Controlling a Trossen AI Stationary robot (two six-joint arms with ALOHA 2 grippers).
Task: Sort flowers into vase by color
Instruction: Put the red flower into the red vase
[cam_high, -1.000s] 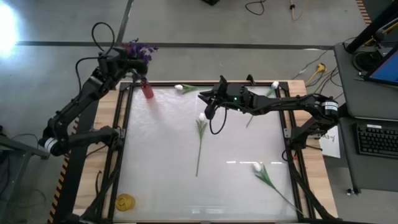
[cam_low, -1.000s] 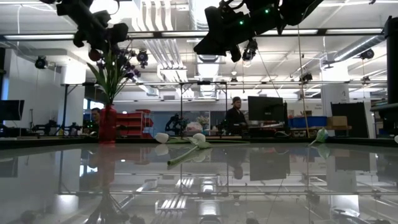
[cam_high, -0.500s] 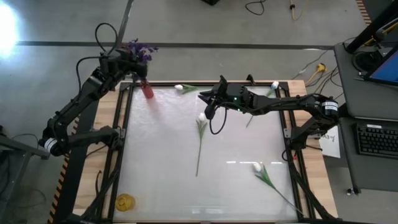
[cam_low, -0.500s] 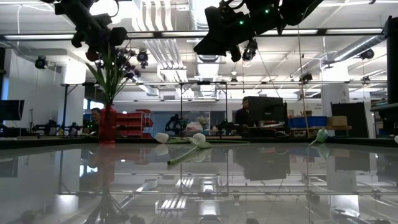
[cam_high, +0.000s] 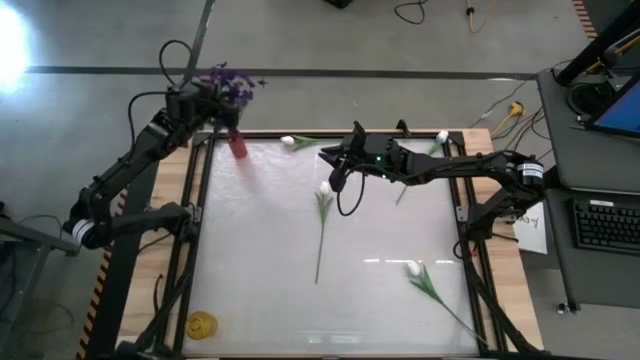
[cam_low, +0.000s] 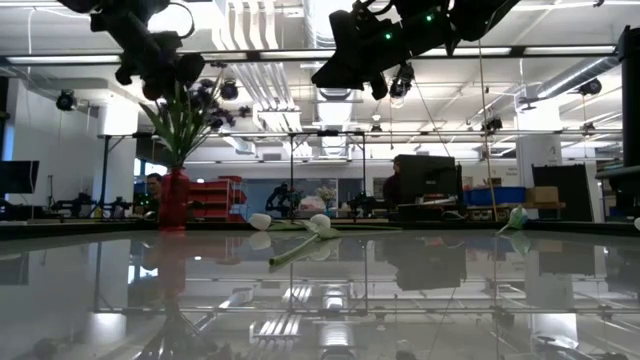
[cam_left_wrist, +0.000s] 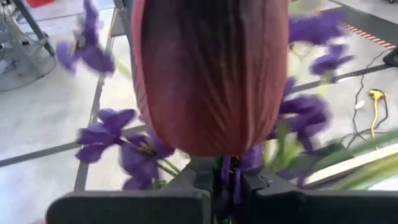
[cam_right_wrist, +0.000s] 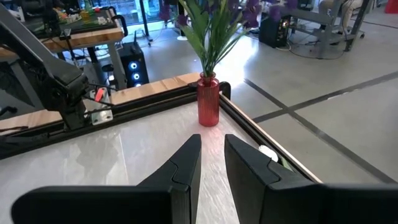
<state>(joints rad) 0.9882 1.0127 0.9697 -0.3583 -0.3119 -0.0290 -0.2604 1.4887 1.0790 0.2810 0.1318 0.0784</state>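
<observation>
My left gripper needs to open its fingers and free a purple blossom (cam_left_wrist: 234, 177) that is caught between them under the dark red tulip's head, before it backs away.
A red vase (cam_high: 238, 146) stands at the table's far left corner with purple blossoms (cam_high: 232, 82) in it. My left gripper (cam_high: 214, 100) is above the vase, shut on the dark red tulip (cam_left_wrist: 208, 74), whose head fills the left wrist view. My right gripper (cam_high: 336, 172) hovers open over the table's middle, above a white tulip (cam_high: 325, 188) lying flat. More white tulips lie at the far edge (cam_high: 288, 141), the far right (cam_high: 441, 136) and the near right (cam_high: 413, 268). My left gripper pinches the tulip's green stem (cam_left_wrist: 225, 182) between its two fingers, just below the head. The head sticks out ahead of the fingertips, among the purple blossoms (cam_left_wrist: 134, 149). The stem's lower end is hidden, so I cannot tell whether it reaches the vase.
A small yellow object (cam_high: 202, 324) sits at the near left corner. A raised frame (cam_high: 200, 200) runs around the glossy table top. The vase (cam_right_wrist: 208, 101) stands close to the far rail. Open surface lies between the white tulips at the near middle.
My left gripper has shifted slightly above the vase with the tulip, and the purple blossoms have swayed a little toward the table's right. My right arm has kept still.
</observation>
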